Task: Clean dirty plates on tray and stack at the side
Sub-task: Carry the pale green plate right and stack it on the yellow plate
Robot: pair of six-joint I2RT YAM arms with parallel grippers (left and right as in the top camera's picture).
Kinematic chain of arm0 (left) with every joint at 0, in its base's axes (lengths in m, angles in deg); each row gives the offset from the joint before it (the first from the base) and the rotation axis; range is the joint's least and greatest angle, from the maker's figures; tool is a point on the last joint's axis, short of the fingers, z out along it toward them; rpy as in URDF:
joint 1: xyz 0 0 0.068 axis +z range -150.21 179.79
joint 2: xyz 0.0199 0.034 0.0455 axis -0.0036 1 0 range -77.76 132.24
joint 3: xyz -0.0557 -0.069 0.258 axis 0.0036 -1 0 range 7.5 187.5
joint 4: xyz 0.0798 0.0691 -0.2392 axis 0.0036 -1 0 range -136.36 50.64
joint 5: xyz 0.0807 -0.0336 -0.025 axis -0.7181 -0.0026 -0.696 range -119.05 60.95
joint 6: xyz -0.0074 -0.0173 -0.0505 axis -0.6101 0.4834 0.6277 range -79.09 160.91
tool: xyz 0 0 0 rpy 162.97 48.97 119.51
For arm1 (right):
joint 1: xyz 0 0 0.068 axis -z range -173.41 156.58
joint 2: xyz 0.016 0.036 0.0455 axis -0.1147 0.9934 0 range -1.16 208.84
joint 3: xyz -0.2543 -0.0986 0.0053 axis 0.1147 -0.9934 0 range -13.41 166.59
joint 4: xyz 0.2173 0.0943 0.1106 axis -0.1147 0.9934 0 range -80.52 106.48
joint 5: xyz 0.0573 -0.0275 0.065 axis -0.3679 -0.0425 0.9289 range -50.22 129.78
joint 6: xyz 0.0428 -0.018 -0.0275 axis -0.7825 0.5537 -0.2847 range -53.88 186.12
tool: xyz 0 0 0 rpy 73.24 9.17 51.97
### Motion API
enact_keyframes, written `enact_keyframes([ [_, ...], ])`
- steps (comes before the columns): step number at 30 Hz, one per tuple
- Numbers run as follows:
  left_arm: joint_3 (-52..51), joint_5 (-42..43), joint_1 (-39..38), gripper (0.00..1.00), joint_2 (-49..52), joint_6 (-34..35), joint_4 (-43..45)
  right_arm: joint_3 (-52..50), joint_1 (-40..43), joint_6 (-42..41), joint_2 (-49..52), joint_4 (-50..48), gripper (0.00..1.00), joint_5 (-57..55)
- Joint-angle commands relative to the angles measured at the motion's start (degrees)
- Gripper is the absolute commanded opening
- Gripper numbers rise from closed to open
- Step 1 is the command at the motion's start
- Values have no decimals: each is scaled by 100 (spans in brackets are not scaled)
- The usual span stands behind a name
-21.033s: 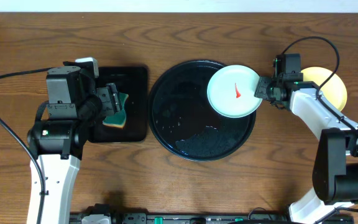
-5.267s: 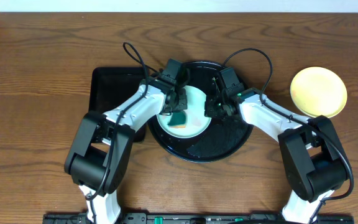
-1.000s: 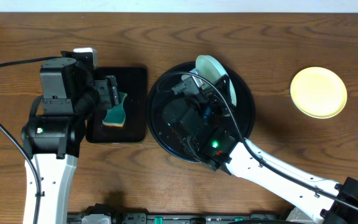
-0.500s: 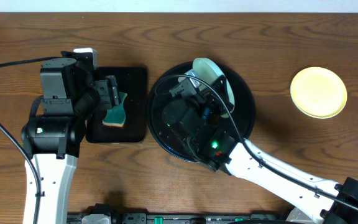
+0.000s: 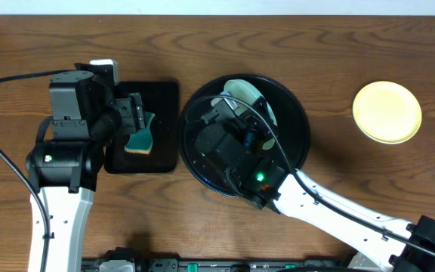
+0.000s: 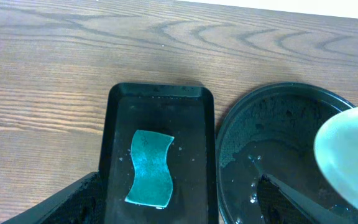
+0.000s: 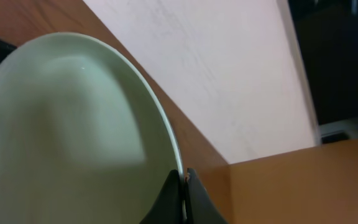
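The mint-blue plate (image 5: 242,90) is gripped at its rim and the yellow plate (image 5: 387,112) lies clear, so my right gripper should keep carrying the mint-blue plate until it rests on the yellow plate.
My right gripper (image 7: 182,186) is shut on the rim of a pale mint-blue plate (image 7: 73,137) and holds it tilted on edge, lifted above the round black tray (image 5: 297,143). In the overhead view the right arm (image 5: 231,104) hides most of that plate (image 5: 244,89). The plate also shows at the right edge of the left wrist view (image 6: 353,155). The pale yellow plate (image 5: 387,112) lies on the bare wood at the right. My left gripper (image 5: 133,113) is open and empty above the green sponge (image 6: 149,168). No other mint-blue plate is in view.
The sponge (image 5: 140,140) lies on a small rectangular black tray (image 5: 165,94) left of the round tray. Water drops sit on the round tray's floor (image 6: 272,162). Bare wood tabletop (image 5: 338,53) surrounds both trays.
The right gripper has tipped the mint-blue plate further on edge and shifted it slightly left, so less of it shows from overhead. The left arm and sponge have not moved.
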Motion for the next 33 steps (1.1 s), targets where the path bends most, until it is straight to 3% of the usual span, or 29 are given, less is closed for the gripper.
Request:
enact_keyframes([
  [1, 42, 11, 4, 80, -15, -81, -55, 28, -11, -798, 11, 310, 1, 649],
  [6, 42, 9, 4, 80, -15, -81, -170, 28, 310, -2656, 11, 1021, 1, 1843],
  [10, 42, -35, 4, 80, -15, -81, -267, 28, 968, -3620, 9, 1051, 1, 3283],
  [16, 42, -35, 4, 80, -7, -81, -348, 28, 2004, -3978, -2, 1078, 1, 4590],
  [24, 2, -35, 4, 80, 114, -81, -439, 28, 4385, -4135, -35, 1580, 1, 6391],
  [33, -20, -33, 4, 80, 369, -81, -437, 28, 7193, -4079, -33, 2052, 1, 6540],
])
